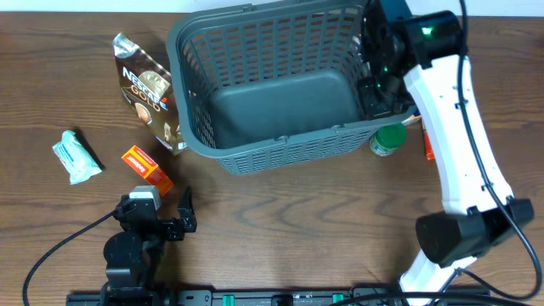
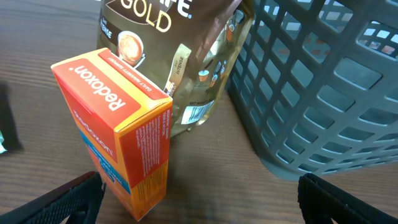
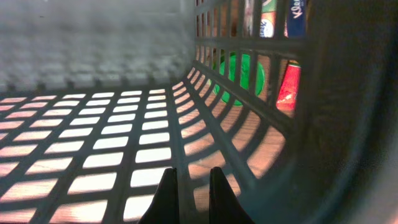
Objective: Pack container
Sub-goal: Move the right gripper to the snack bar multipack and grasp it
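The container (image 1: pixel 319 141) stands crooked, and my right gripper's fingers are at its lattice side. Next, I straighten it and back away clear before I take the Kleenex pack (image 3: pixel 296 18) beyond.
The container (image 1: pixel 255 155), a large dark grey lattice basket, stands at the back centre with nothing on its floor. It also shows in the left wrist view (image 2: pixel 323 93). My right gripper (image 1: pixel 375 83) reaches inside at its right wall. In the right wrist view its fingers (image 3: pixel 193 190) are nearly together around a bar of the lattice wall (image 3: pixel 124 124). My left gripper (image 1: pixel 158 208) is open and empty near the front left. Its fingers (image 2: pixel 199 199) sit just in front of an orange Redoxon box (image 2: pixel 118 124).
The orange box (image 1: pixel 146 167) lies front left of the container. A gold Nescafe bag (image 1: pixel 149 89) (image 2: pixel 180 56) leans at its left side. A teal packet (image 1: pixel 76 157) lies far left. A green-lidded jar (image 1: pixel 388 140) (image 3: pixel 239 74) and a red item (image 1: pixel 427 140) stand outside its right corner.
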Robot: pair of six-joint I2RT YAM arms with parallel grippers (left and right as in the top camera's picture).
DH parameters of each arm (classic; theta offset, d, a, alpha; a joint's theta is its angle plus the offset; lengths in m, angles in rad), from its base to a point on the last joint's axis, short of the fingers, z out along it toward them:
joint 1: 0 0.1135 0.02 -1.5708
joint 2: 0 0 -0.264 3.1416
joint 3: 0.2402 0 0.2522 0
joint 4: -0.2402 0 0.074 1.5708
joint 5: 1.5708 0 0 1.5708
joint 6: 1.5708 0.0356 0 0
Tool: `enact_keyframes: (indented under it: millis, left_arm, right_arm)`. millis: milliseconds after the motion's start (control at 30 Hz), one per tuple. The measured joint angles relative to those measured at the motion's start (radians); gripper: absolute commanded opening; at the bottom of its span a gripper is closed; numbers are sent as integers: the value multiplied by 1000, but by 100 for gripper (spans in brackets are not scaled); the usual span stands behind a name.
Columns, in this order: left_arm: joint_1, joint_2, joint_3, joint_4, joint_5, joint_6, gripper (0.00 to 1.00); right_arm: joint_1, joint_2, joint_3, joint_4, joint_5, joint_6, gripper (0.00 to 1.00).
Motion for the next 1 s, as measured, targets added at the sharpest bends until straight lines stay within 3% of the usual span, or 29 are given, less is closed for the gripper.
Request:
enact_keyframes:
  millis: [367,633,800,900,1000]
  left_arm:
    - [0,0,0,0,0,0,98]
    - [0,0,0,0,0,0,98]
    - [0,0,0,0,0,0,98]
    - [0,0,0,0,0,0,98]
    - [0,0,0,0,0,0,98]
  right_arm:
    - [0,-140,-154,25,-2,1,1]
    - [0,-174,-262,232,-4,-4,1]
    - [-6,-348,-268,496,39,-45,1]
    - [-61,-491,-262,523,88,-69,1]
    - [-210,-589,-241,507,131,-84,2]
